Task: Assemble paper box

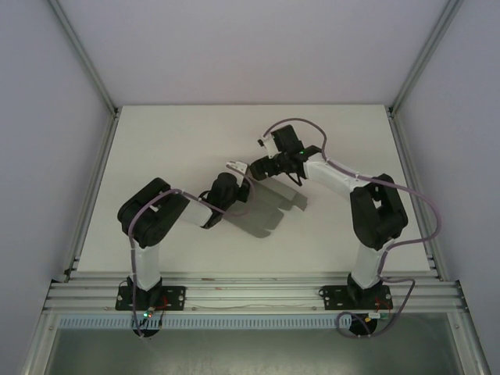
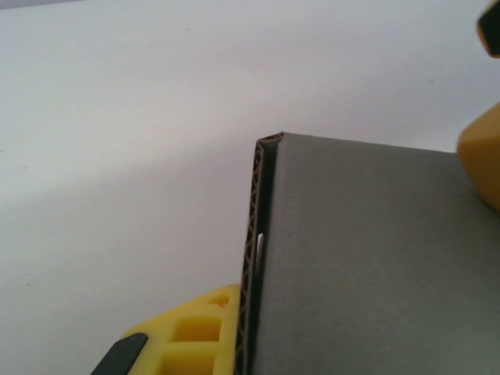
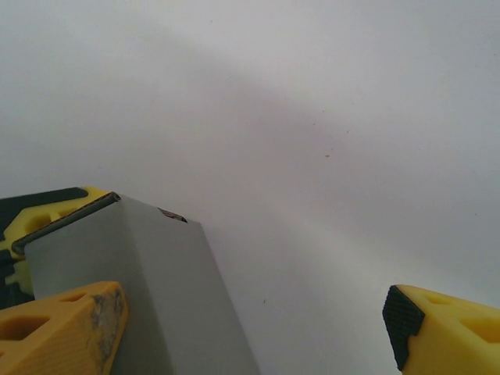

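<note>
Both grippers are at one corner (image 1: 251, 173) of the crooked paper box, so next I turn it square and move my right gripper to the wall's other end (image 1: 300, 201).
The paper box (image 2: 375, 258) is a small grey cardboard box held above the white table, its corrugated edge (image 2: 251, 266) facing the left wrist camera. My left gripper (image 2: 351, 250) is shut on it, with one yellow finger (image 2: 187, 336) against that edge and the other (image 2: 483, 160) at the far side. From above the box (image 1: 236, 166) shows as a broad grey piece with flaps, reaching out to the front right from the left gripper's tip (image 1: 231, 176). My right gripper (image 3: 250, 328) is open wide just beside it. Its left finger (image 3: 66, 332) overlaps the box (image 3: 148, 281), and its right finger (image 3: 441, 328) hangs free.
Bare white table (image 1: 172, 148) lies all round the two grippers. Aluminium frame posts (image 1: 94, 164) and grey side walls border the table left and right. A rail (image 1: 250, 293) at the near edge carries the arm bases.
</note>
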Motion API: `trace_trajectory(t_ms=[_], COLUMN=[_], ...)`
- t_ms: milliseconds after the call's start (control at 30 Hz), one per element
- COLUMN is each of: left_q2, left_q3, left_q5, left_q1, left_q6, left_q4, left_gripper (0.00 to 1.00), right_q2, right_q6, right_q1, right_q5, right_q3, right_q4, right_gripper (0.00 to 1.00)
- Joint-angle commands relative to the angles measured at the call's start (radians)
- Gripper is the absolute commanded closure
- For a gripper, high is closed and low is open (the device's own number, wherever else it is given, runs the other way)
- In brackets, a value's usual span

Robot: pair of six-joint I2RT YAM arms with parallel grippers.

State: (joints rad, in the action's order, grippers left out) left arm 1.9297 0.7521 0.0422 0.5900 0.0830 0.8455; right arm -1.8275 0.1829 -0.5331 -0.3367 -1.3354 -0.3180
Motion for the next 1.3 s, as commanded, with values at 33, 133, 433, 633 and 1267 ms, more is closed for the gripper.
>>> trace_trajectory(t_ms=[33, 133, 433, 633, 1267], left_q2=[0.052, 0.067, 0.050, -0.056, -0.036], left_q3=[0.057, 0.088, 0.034, -0.028, 0.003], left_q5=[0.302, 0.432, 0.316, 0.186, 0.118], left_q1=[0.002, 0.027, 0.052, 0.052, 0.002], left_q6=[0.110, 0.144, 0.150, 0.112, 0.098], left_q4=[-0.073, -0.133, -0.024, -0.022, -0.026], left_gripper=[1.00, 1.00, 1.00, 0.53, 1.00], right_q2=[-0.081, -0.083, -0.075, -0.062, -0.057], right_q6=[-0.098, -0.170, -0.267, -0.263, -0.283], right_q1=[-0.044, -0.060, -0.074, -0.058, -0.045], right_q5=[0.001, -0.007, -0.038, 0.001, -0.010], right_q3=[0.087, 0.100, 0.129, 0.087, 0.015], right_q4=[-0.188, -0.187, -0.180, -0.204, -0.239], right_gripper=[0.14, 0.15, 0.18, 0.19, 0.16])
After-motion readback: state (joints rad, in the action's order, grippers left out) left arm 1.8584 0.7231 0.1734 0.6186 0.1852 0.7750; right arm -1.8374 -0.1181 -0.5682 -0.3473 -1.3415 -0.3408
